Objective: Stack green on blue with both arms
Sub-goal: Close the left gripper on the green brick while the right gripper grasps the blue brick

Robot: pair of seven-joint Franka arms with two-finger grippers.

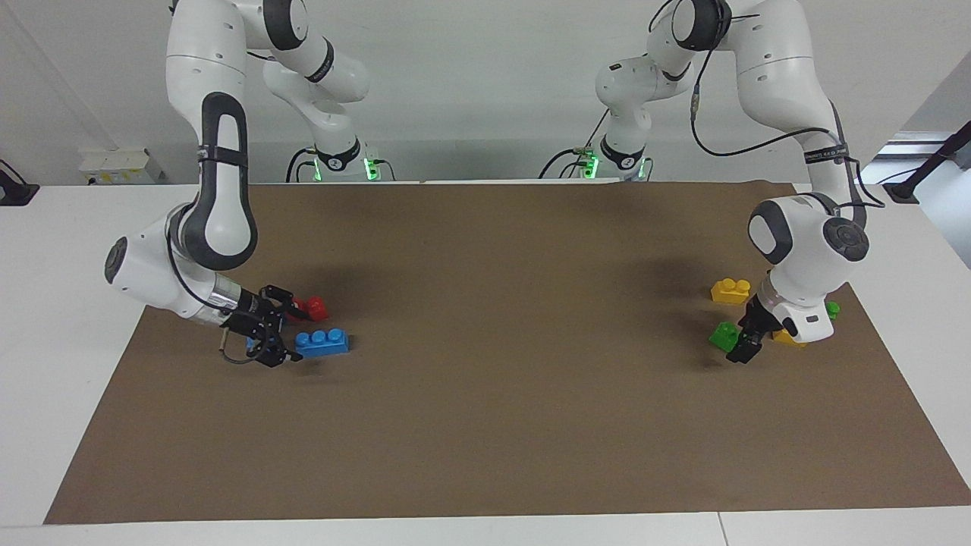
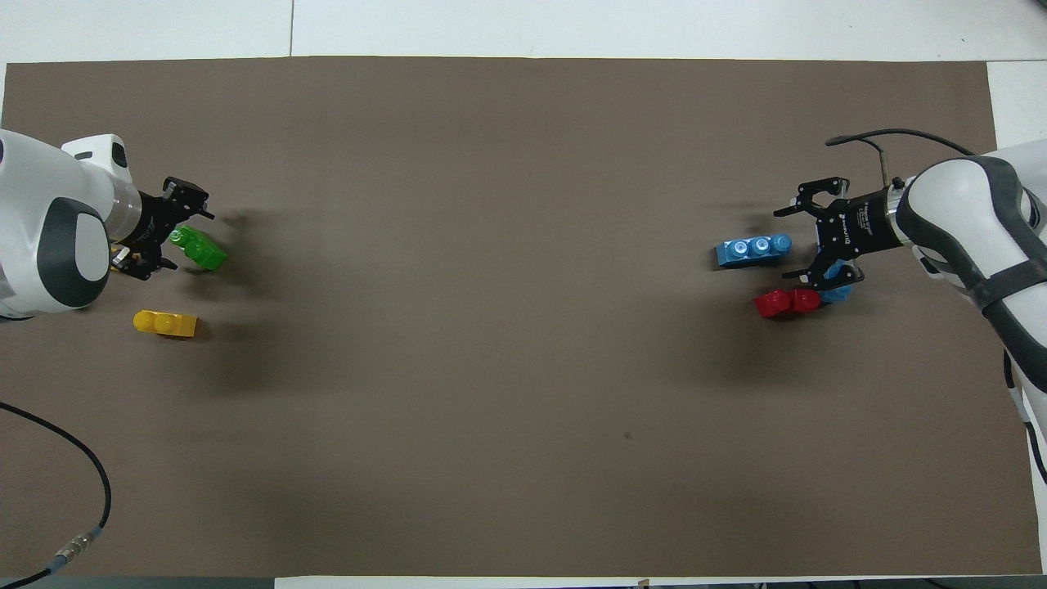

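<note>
The blue brick is longer than the green brick, so the blue end stud will stay bare when I push the green brick down.
A blue brick lies on the brown mat, also seen in the overhead view. My right gripper is low and open, its fingers on either side of the brick's end. A second blue brick is mostly hidden under that gripper. A green brick sits at the left arm's end. My left gripper is low and open at its end. A second green brick peeks out beside the left arm's wrist.
A red brick lies beside the right gripper, nearer to the robots than the blue one. A yellow brick lies nearer to the robots than the green one. Another yellow brick is partly hidden by the left wrist.
</note>
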